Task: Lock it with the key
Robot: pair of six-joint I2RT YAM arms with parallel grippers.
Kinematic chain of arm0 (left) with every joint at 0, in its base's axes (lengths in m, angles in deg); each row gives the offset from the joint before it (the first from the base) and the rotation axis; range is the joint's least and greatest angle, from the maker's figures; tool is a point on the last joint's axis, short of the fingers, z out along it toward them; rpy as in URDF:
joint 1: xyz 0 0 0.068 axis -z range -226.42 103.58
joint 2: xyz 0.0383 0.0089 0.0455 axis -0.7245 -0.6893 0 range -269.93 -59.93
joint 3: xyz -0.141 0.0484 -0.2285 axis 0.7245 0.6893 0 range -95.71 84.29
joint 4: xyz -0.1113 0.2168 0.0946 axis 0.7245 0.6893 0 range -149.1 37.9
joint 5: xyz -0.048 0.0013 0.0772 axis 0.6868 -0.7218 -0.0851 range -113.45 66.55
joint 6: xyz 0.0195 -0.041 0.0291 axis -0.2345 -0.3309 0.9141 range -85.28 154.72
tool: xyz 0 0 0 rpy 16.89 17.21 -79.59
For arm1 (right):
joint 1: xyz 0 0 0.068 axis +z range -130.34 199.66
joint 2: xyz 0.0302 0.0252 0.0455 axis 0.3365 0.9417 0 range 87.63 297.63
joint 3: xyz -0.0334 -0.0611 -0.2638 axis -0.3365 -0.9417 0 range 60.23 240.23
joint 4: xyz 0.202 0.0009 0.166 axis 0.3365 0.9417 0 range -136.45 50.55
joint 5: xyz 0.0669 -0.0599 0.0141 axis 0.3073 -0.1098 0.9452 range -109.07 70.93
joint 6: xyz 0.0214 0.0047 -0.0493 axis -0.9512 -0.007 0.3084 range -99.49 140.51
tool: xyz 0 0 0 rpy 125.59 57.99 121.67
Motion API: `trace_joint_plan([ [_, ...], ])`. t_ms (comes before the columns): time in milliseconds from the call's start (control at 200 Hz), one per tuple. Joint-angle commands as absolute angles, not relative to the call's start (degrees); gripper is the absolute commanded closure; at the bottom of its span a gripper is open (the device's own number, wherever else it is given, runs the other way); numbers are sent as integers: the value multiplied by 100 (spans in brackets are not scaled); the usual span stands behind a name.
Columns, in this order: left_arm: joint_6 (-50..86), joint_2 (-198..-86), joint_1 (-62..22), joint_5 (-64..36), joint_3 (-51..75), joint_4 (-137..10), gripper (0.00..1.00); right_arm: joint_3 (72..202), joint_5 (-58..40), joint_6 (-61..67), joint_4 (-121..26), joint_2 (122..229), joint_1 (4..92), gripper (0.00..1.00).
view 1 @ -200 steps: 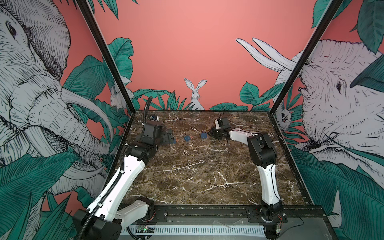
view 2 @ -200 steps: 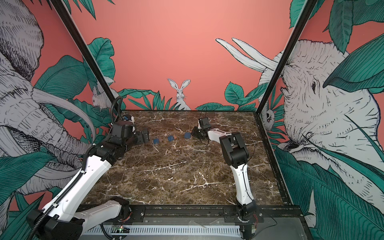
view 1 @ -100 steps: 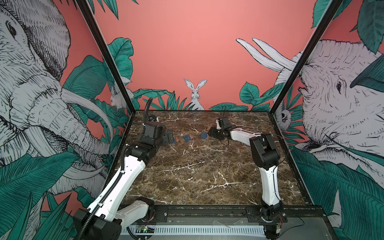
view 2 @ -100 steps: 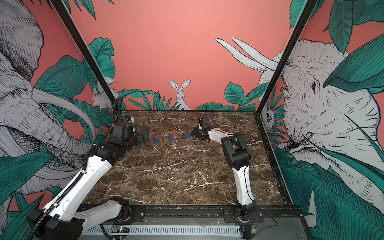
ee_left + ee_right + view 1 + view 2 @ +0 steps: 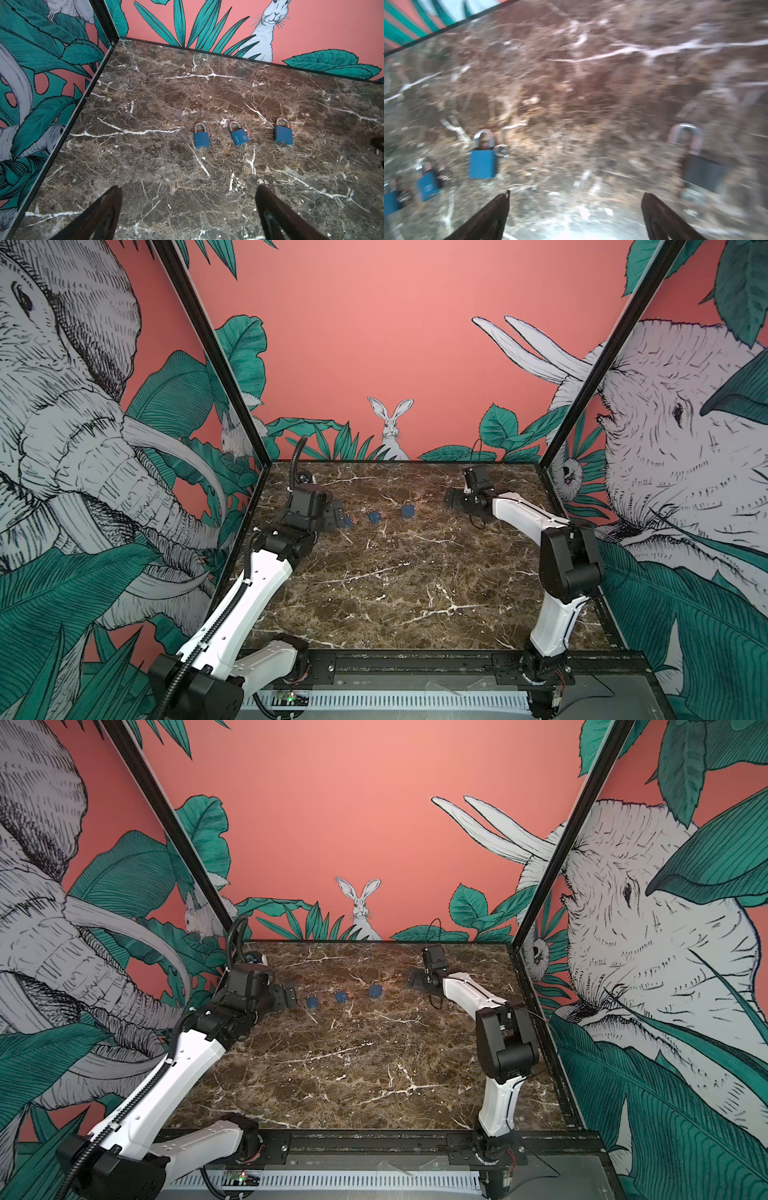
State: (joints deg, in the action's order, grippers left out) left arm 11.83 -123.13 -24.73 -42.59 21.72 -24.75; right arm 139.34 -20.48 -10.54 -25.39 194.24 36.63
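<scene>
The robot's right gripper should keep moving toward the dark padlock's body [image 5: 703,172] and close there, as the dark padlock's metal loop [image 5: 685,135] is open and that body is clear of the blue padlocks.
Three blue padlocks lie in a row on the marble table [image 5: 395,585]: left [image 5: 201,139], middle [image 5: 239,136] and right [image 5: 283,135]. A small key lies beside each, such as the key [image 5: 213,137] by the left one. In a top view the row runs from the left padlock [image 5: 312,1001] to the right padlock [image 5: 375,991]. My left gripper [image 5: 189,187] is open, short of the left padlock, as the top view of the left gripper [image 5: 289,994] also shows. My right gripper [image 5: 576,193] is open and empty. To one side of it lies the right blue padlock [image 5: 483,164], to the other a blurred dark padlock [image 5: 702,172].
The padlocks lie towards the back wall [image 5: 374,344], with the cage posts [image 5: 216,364] at the rear corners. The right arm's elbow [image 5: 569,564] stands over the right side of the table. Bare marble stretches from the padlock row to the front rail [image 5: 415,659].
My right gripper has opened from nearly shut and drawn back to the right, away from the right blue padlock. The left arm and the blue padlocks have not moved.
</scene>
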Motion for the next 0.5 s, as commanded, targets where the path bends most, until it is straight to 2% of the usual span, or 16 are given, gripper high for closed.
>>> trace_joint_plan([
  [0,1222,-12381,-2500,-4245,2211,-2549,1,13802,-2756,-899,-1887,19284,3463,1],
  [495,851,-12467,-2502,-4268,2447,-2763,1,14269,-3086,-617,-1169,20067,2999,1],
])
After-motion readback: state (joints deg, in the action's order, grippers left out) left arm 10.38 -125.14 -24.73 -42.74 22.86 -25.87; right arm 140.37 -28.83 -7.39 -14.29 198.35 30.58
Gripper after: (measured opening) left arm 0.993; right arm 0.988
